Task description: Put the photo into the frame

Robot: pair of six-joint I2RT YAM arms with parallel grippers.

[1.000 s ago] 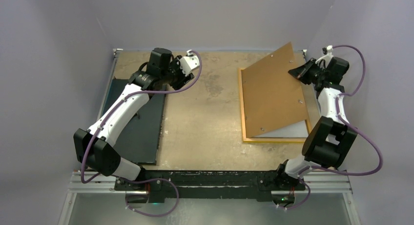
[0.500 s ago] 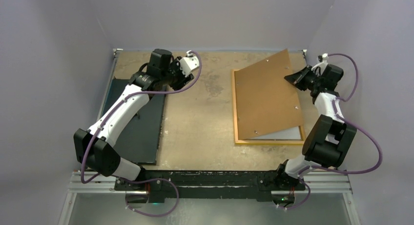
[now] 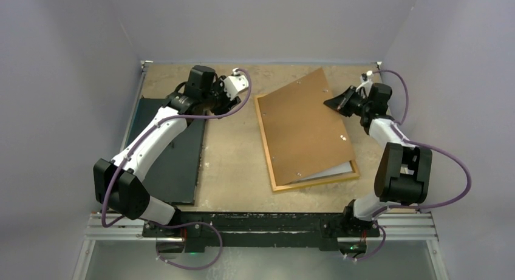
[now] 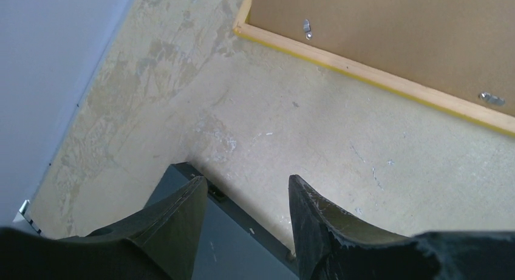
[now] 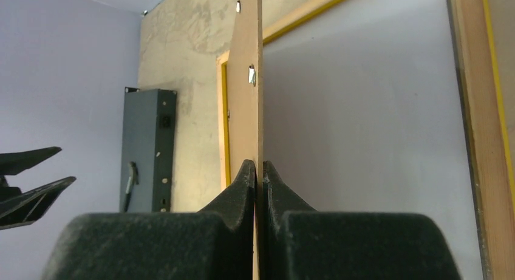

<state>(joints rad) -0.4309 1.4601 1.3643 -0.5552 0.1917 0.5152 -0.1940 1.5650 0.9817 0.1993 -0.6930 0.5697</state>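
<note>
The brown board's low edge [image 3: 268, 143] is along the frame's inner side. My right gripper should next pull the board and the frame to the left and toward my base, then let go of the board's raised edge so that it drops into the frame [image 5: 486, 134].
The frame [image 3: 316, 181] lies flat at the table's centre-right, turned askew, its yellow border [image 4: 376, 75] showing in the left wrist view. A brown backing board [image 3: 300, 125] rests on it, tilted up at its far right edge. My right gripper [image 3: 336, 102] is shut on that edge, and the thin board [image 5: 250, 110] stands between its closed fingertips [image 5: 256, 164]. Under the raised board a pale flat surface [image 5: 364, 110] fills the frame. No print shows, so the photo is hidden or face down. My left gripper [image 4: 246, 180] hovers open and empty, left of the frame's far corner.
A black flat board [image 3: 176, 164] lies along the table's left side, its corner under my left gripper [image 4: 237, 249]. Grey walls close in the table at the back and on both sides. Bare worn tabletop [image 3: 234, 158] separates the black board from the frame.
My right gripper has swung left with the backing board, and the frame has slid left and turned askew with it. The left arm has hardly moved.
</note>
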